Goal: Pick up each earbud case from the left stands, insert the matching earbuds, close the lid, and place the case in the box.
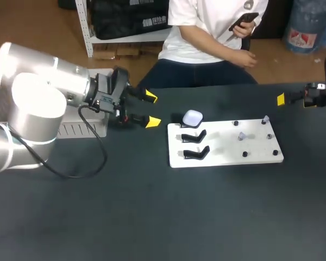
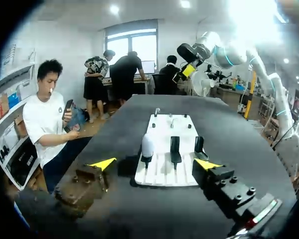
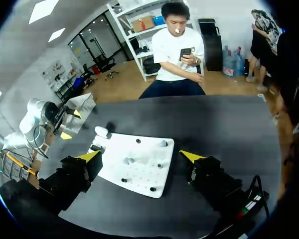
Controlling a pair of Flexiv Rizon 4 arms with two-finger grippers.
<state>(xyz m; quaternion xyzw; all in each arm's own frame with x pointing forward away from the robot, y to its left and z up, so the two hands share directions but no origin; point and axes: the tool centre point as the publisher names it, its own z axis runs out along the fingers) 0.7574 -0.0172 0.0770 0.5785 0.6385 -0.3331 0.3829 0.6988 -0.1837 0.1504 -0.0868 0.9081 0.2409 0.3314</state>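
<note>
The small earbuds [image 1: 241, 136] are still standing on their pegs. I expect to see empty sockets under the earbud case's closed lid [image 1: 193, 118] when I open it.
A white earbud case [image 1: 193, 117] sits on the rearmost of three black stands at the left of a white board [image 1: 225, 157]; the other two stands [image 1: 194, 136] are bare. Small earbuds [image 1: 241, 136] rest on pegs on the board's right half. My left gripper [image 1: 150, 110] hovers open just left of the board, level with the case. In the left wrist view the case [image 2: 147, 146] stands ahead of the open gripper [image 2: 154, 163]. My right gripper [image 3: 140, 156] is open, off the board's far right, with the earbuds [image 3: 163, 143] ahead of it.
A pale box [image 1: 81, 129] lies at the table's left edge, under my left arm. Dark tabletop [image 1: 152, 217] stretches bare in front of the board. Black pegs [image 1: 244, 154] dot the board's right half.
</note>
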